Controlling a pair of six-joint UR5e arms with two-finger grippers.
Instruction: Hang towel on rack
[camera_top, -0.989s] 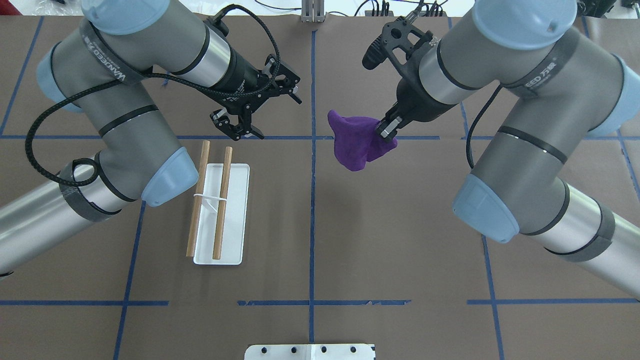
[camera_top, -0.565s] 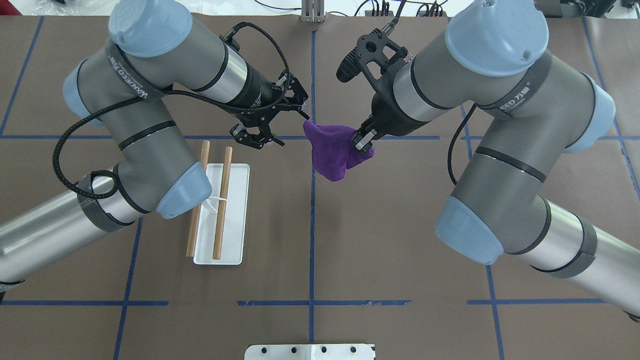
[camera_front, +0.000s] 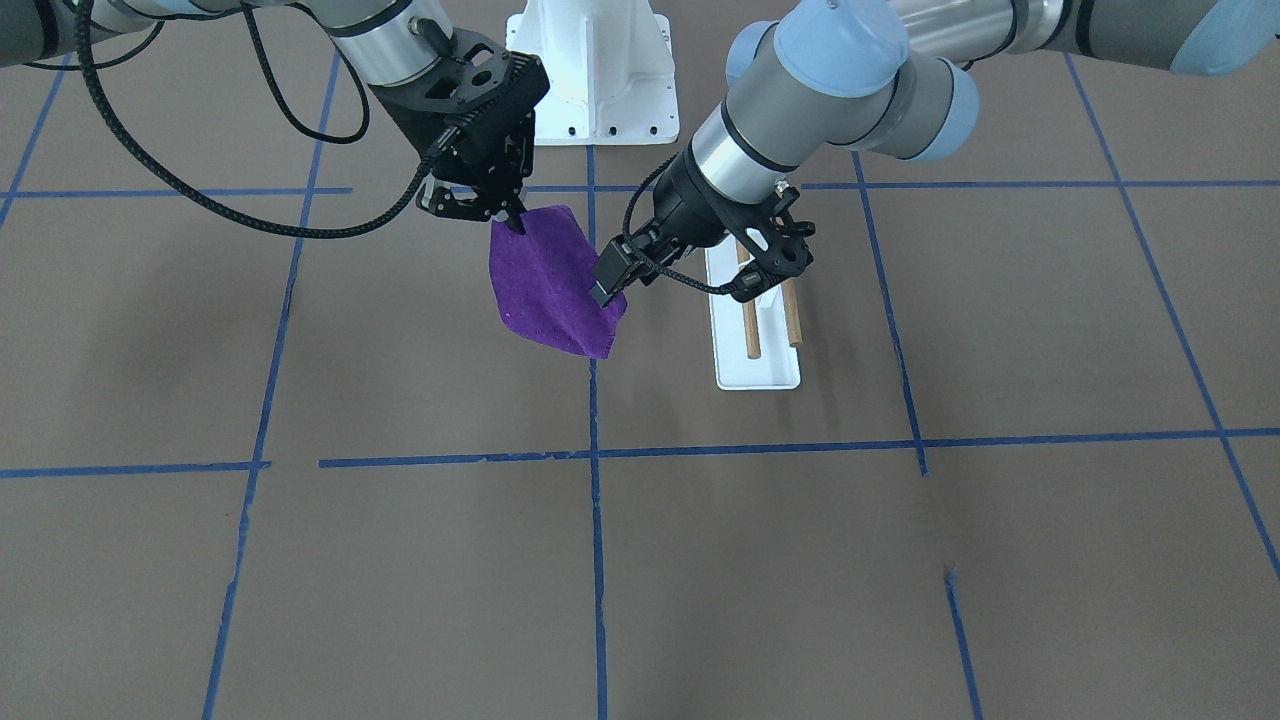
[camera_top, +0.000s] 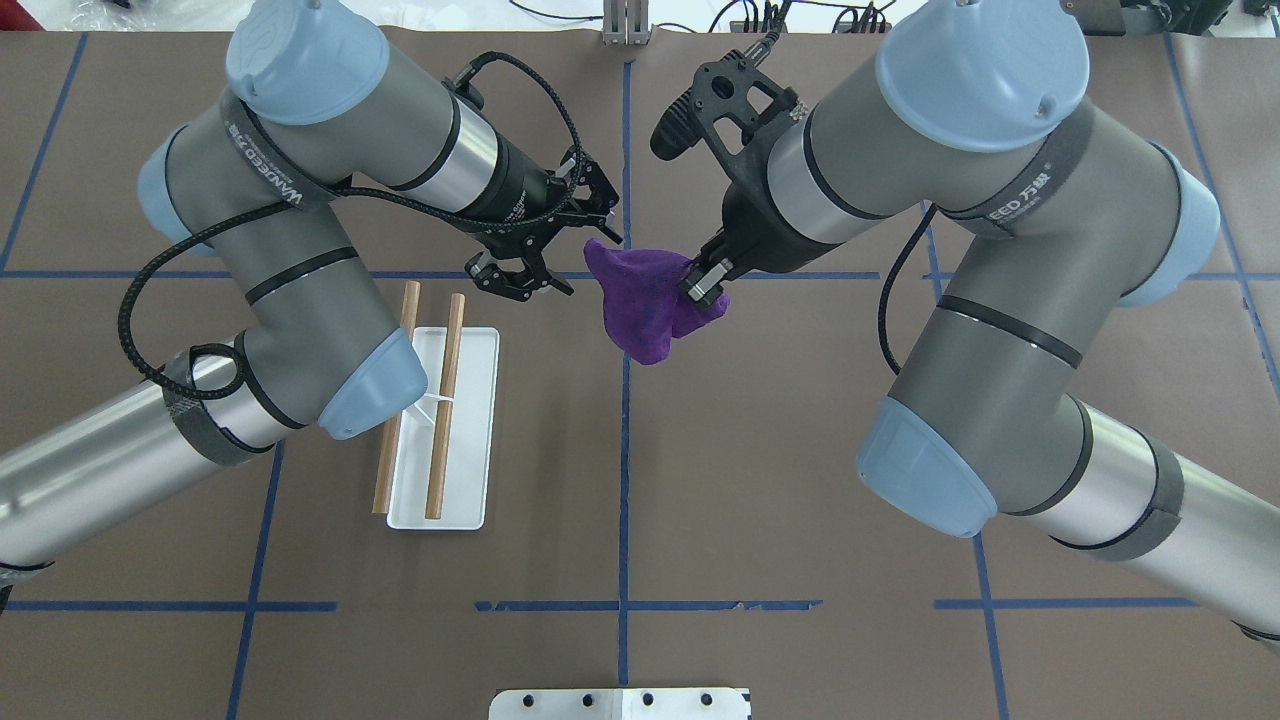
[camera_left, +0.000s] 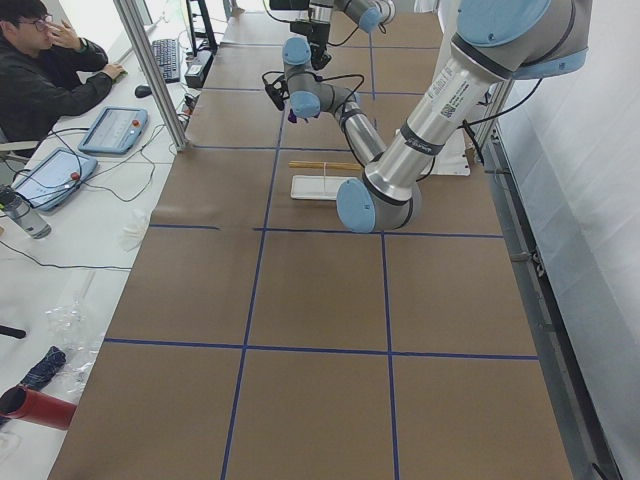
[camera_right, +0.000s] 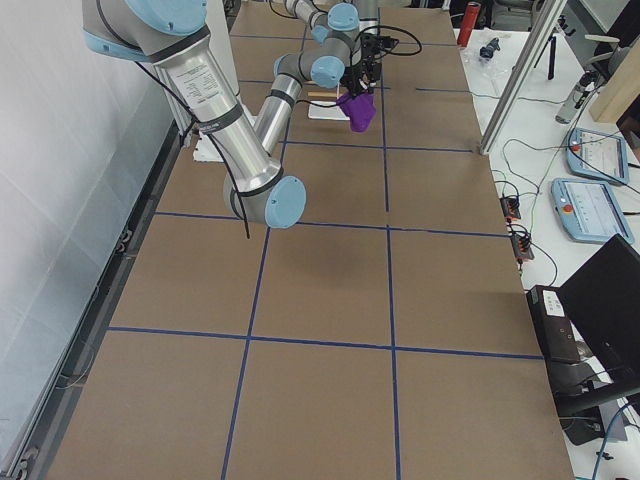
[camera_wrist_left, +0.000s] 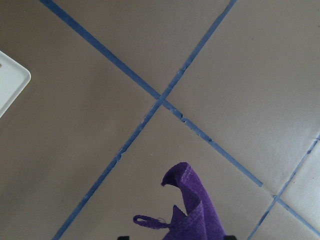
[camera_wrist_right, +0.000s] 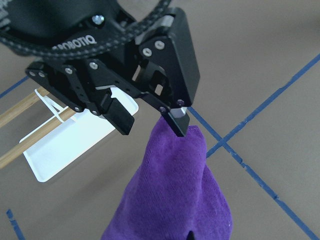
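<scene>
The towel (camera_front: 546, 282) will fold over the wooden rods and sag when the robot pulls it across the rack, because the purple towel's loose corner curls limply (camera_wrist_left: 176, 173).
A purple towel (camera_top: 640, 305) hangs in the air over the table's middle. My right gripper (camera_top: 700, 280) is shut on its upper corner, also seen in the front-facing view (camera_front: 512, 215). My left gripper (camera_top: 583, 262) is open at the towel's other upper corner. In the right wrist view one left fingertip (camera_wrist_right: 179, 125) is at the top of the towel (camera_wrist_right: 175, 195). The left wrist view shows the towel's corner (camera_wrist_left: 192, 212) in line with the gap between the jaws. The rack (camera_top: 465, 440), a white tray with two wooden rods (camera_top: 445, 400), stands left of the towel.
Blue tape lines (camera_top: 624, 480) cross the brown table. The robot's white base plate (camera_top: 620, 703) is at the near edge. An operator (camera_left: 40, 80) sits at a side desk beyond the table's far side.
Both arms have moved toward the table's middle. The right gripper has carried the towel leftward. The open left gripper has come up to the towel's free corner.
</scene>
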